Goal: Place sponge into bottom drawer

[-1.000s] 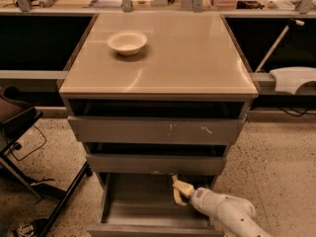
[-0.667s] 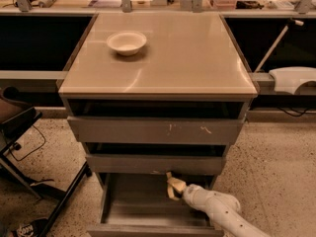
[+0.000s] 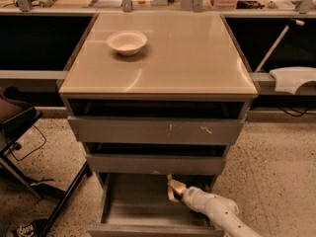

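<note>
The bottom drawer [image 3: 136, 198] is open and its clear bottom is under my gripper. I should keep going down until the sponge reaches the drawer's bottom [image 3: 168, 208], then let go of the sponge there.
The bottom drawer [image 3: 129, 207] of the grey cabinet is pulled out and its shallow floor shows. My gripper [image 3: 172, 186] reaches in from the lower right on its white arm [image 3: 217, 212]. It sits inside the drawer, at the back and right of centre, just under the front of the middle drawer [image 3: 155, 164]. I cannot make out the sponge as a separate thing; if it is at the gripper, it is hidden there.
A white bowl [image 3: 127, 42] stands at the back left of the cabinet top [image 3: 187, 58]. The top drawer [image 3: 155, 130] and the middle drawer are each slightly open. A black stand [image 3: 29, 152] is on the floor to the left, and a white device [image 3: 295, 78] is at the right.
My gripper has moved left and deeper into the bottom drawer, up under the middle drawer's front. Bowl and drawers have not moved.
</note>
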